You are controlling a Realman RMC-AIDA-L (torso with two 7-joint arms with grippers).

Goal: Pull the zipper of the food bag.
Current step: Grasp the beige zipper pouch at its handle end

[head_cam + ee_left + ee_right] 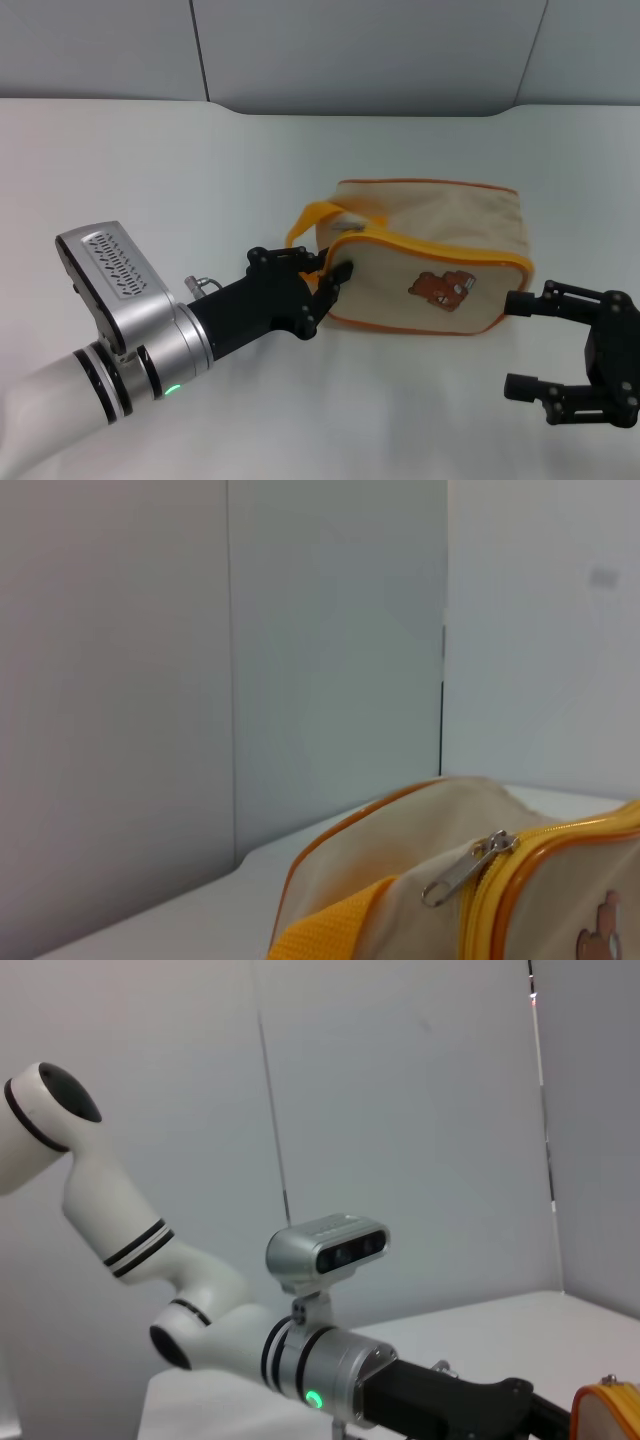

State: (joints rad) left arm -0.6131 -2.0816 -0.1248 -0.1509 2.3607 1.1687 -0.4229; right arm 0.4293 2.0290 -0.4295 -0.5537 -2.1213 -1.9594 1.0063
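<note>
Next, I turn the food bag upright and bring my right gripper to the zippered edge (448, 250), because the food bag is lying on its side with its handle end (314, 222) at my left gripper.
The beige food bag (440, 235) with orange piping and a brown bear picture (440, 288) lies on the white table. Its zipper (450, 251) runs along the orange-trimmed top edge. My left gripper (335, 275) is at the bag's left end, by the orange strap handle (310, 215), and is closing. The left wrist view shows the silver pull tab (466, 871) hanging free at the end of the zipper, with nothing gripping it. My right gripper (515, 343) is open and empty just off the bag's right front corner.
The white table (200, 170) stretches to a grey back wall (380, 50). The right wrist view shows my left arm (320, 1360) and an orange corner of the bag (610, 1410).
</note>
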